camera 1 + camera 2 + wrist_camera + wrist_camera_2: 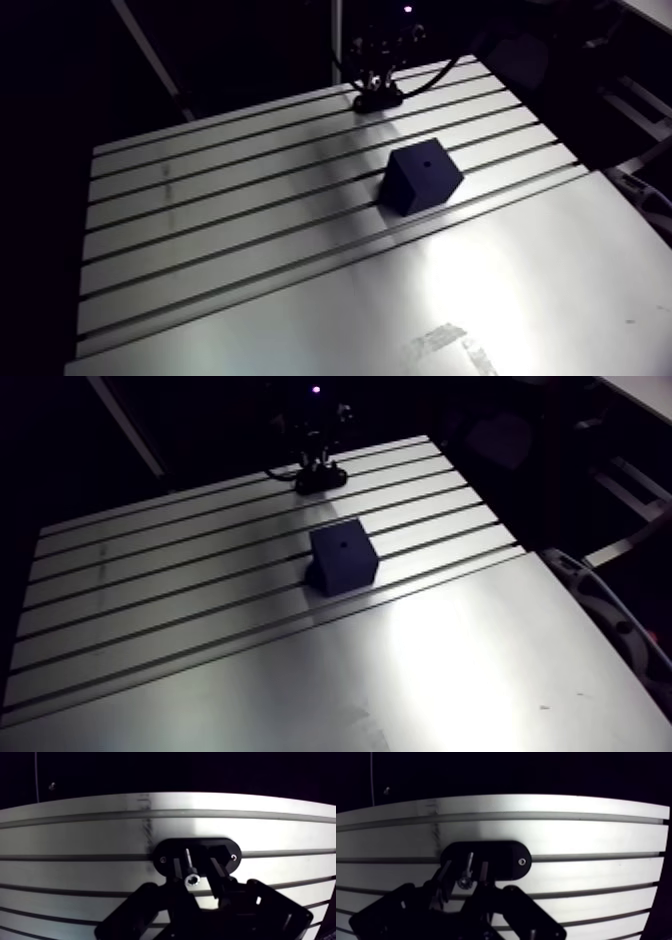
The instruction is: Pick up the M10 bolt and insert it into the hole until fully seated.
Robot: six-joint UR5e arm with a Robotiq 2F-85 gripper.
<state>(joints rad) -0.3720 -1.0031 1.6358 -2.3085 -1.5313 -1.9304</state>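
I expect the M10 bolt [192, 880] to slide straight out, tip down, when I lift it, because much of the bolt's body [189, 858] shows above the black oval holder.
The M10 bolt [190, 872] stands in a black oval holder [226, 850] at the table's far edge, its socket head toward the wrist camera. My gripper [194, 860] is down over the holder, open. Its fingers [176, 866] stand on either side of the bolt's shaft with a gap showing on each side. In the arm view the gripper [378, 92] is small and dark at the far edge. A black cube block [422, 178] with a small hole [427, 160] in its top sits mid-table, well nearer than the gripper.
The slotted aluminium table [220, 200] runs in long grooves across the view. A smooth metal plate [480, 280] covers its near part, with scuffed tape marks [450, 345] near the front edge. Two screws [234, 857] fix the holder.
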